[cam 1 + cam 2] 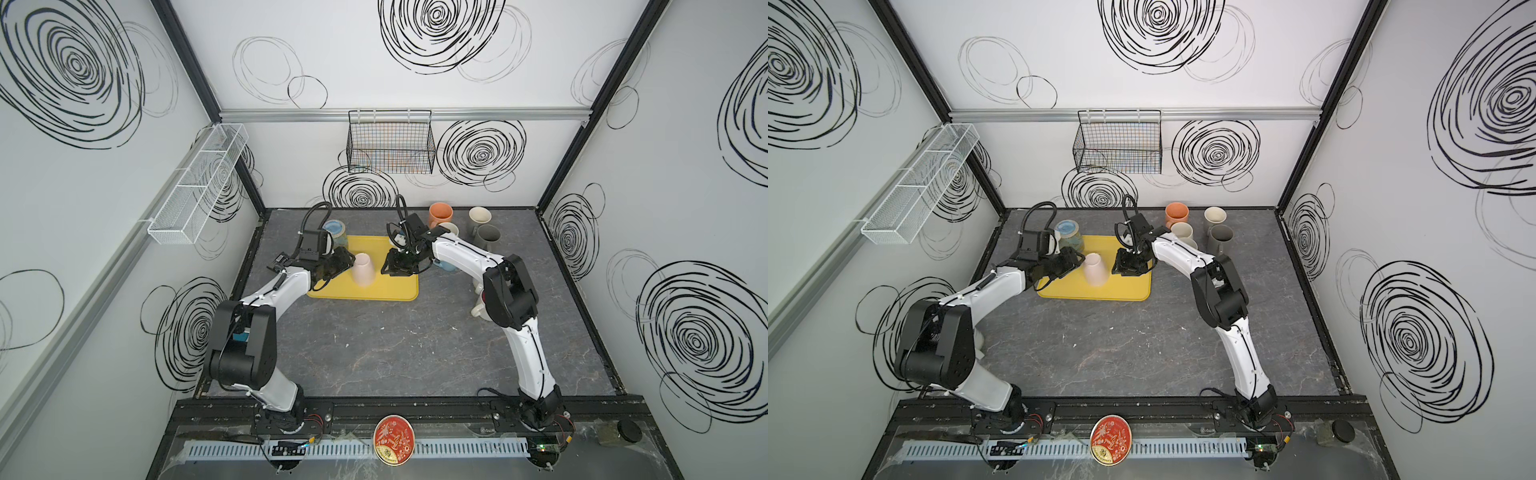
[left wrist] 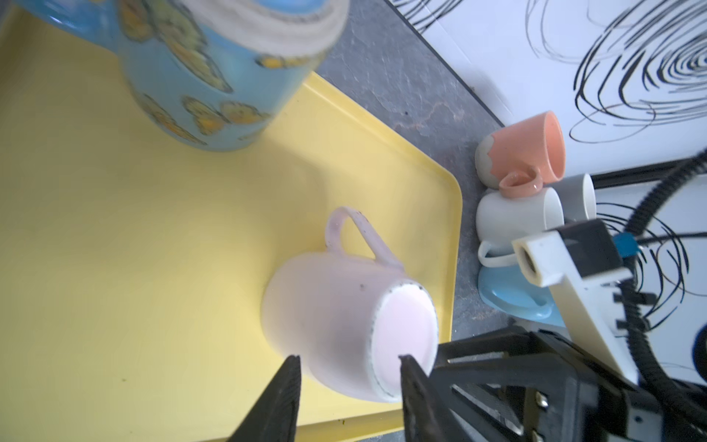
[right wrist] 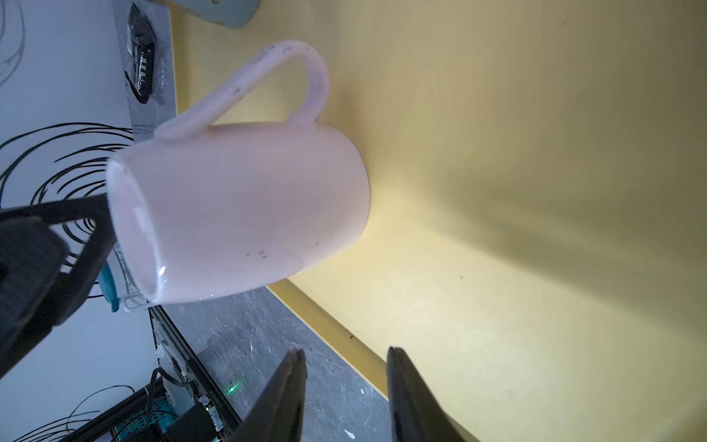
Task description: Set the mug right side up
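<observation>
The pink mug's handle is pointing to the back. My left gripper should reach behind the mug and bring the handle around toward itself before it grips.
A pale pink mug stands upside down on the yellow tray, its flat base up. Its handle points toward the back of the table. My left gripper is just left of the mug, open. In the left wrist view the left gripper has its tips close to the mug's side, not gripping it. My right gripper is open and empty just right of the mug. In the right wrist view it hangs over the tray's front edge, apart from the mug.
A blue butterfly mug stands at the tray's back left corner. Several mugs cluster at the back right: orange, beige, grey. A white mug sits under the right arm. A wire basket hangs on the back wall.
</observation>
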`<state>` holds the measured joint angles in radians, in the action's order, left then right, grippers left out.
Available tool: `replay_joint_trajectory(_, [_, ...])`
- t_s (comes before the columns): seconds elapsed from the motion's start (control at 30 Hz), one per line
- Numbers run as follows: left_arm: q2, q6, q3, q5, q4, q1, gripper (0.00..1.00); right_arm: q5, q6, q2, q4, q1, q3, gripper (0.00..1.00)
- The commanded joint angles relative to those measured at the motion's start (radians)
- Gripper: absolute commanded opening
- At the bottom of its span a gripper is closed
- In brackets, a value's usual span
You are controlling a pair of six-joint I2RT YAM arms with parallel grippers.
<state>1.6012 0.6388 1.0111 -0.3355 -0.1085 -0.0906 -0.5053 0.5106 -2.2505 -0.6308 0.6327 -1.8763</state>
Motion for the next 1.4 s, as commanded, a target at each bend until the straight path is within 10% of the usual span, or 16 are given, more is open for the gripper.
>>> replay_joint_trajectory(0.0, [0.054,-0.018,0.049,-0.022,0.007,0.031,0.46,0.037,-0.01,0.054,-0.015,0.001,-0.006,0.4])
replay_joint_trajectory(0.77, [0.02,0.284,-0.084,0.09,0.282,-0.356,0.44,0.135,0.006,0.21,-0.112,-0.059,0.099,0.41])
replay_joint_trajectory(1.37, [0.205,0.16,0.155,0.03,0.143,-0.243,0.51,0.142,-0.023,0.269,-0.171,-0.06,0.135,0.44])
